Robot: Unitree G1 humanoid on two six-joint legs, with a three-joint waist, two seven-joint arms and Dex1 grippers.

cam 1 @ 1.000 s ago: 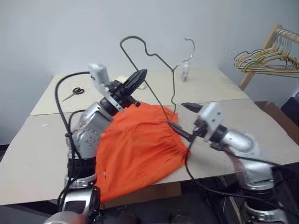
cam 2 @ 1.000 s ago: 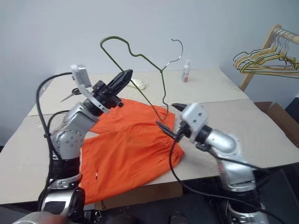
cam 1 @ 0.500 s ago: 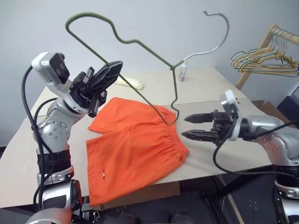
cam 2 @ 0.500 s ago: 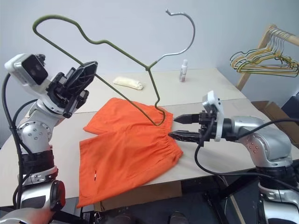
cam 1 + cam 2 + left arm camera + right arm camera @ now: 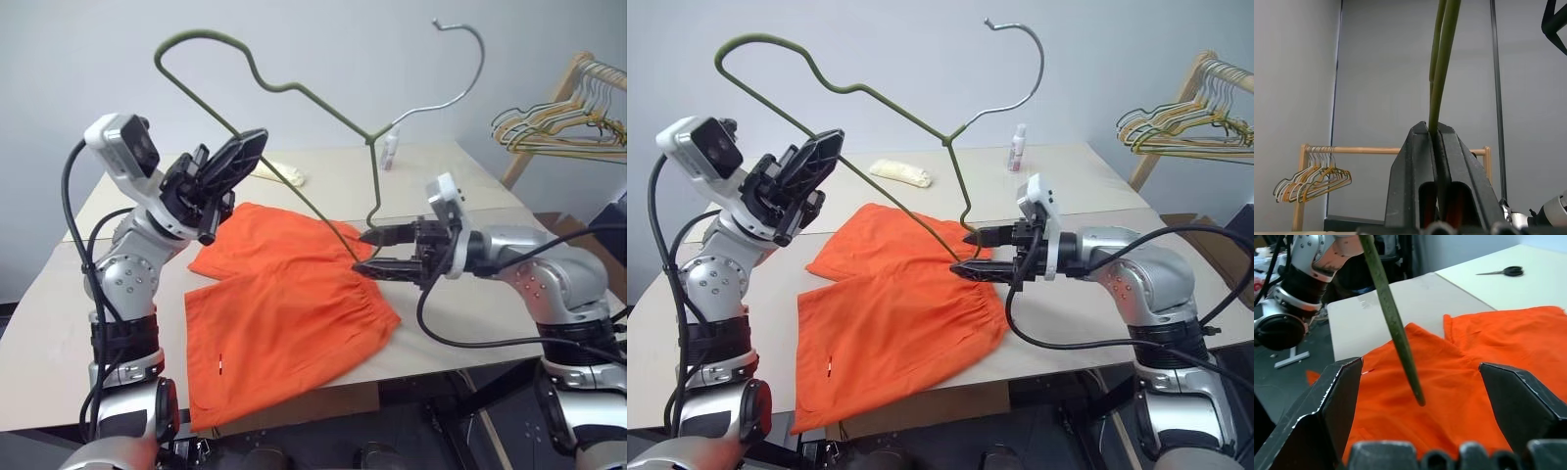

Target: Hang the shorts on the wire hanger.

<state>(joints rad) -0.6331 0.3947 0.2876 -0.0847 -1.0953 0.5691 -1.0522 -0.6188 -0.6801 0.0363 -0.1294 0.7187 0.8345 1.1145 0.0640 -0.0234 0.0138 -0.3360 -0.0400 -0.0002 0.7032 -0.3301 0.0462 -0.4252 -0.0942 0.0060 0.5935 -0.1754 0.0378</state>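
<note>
The waistband (image 5: 383, 306) of the orange shorts is puckered by gathers (image 5: 364, 300), so it will stretch over the wire hanger's corner when I pull it outward.
The orange shorts (image 5: 284, 313) lie flat on the table (image 5: 470, 323), waistband toward my right arm. My left gripper (image 5: 250, 147) is raised above the shorts' far left and is shut on the wire hanger (image 5: 375, 176), which it holds tilted in the air with the hook up. The thin green wire (image 5: 1441, 73) runs out from between the closed fingers. My right gripper (image 5: 364, 251) is open and points sideways at the waistband. The hanger's lower corner hangs between its two fingers (image 5: 1337, 396), just above the orange fabric (image 5: 1449, 396), with no grip on it.
A wooden rack with a bunch of coloured hangers (image 5: 568, 117) stands at the far right. A small white bottle (image 5: 390, 152) and a cream roll (image 5: 284, 174) sit on the far side of the table. Scissors (image 5: 1501, 270) lie beyond the shorts.
The left gripper has lifted and tilted the hanger higher. The right gripper has swung round to point across the table and moved in around the hanger's lower corner at the waistband.
</note>
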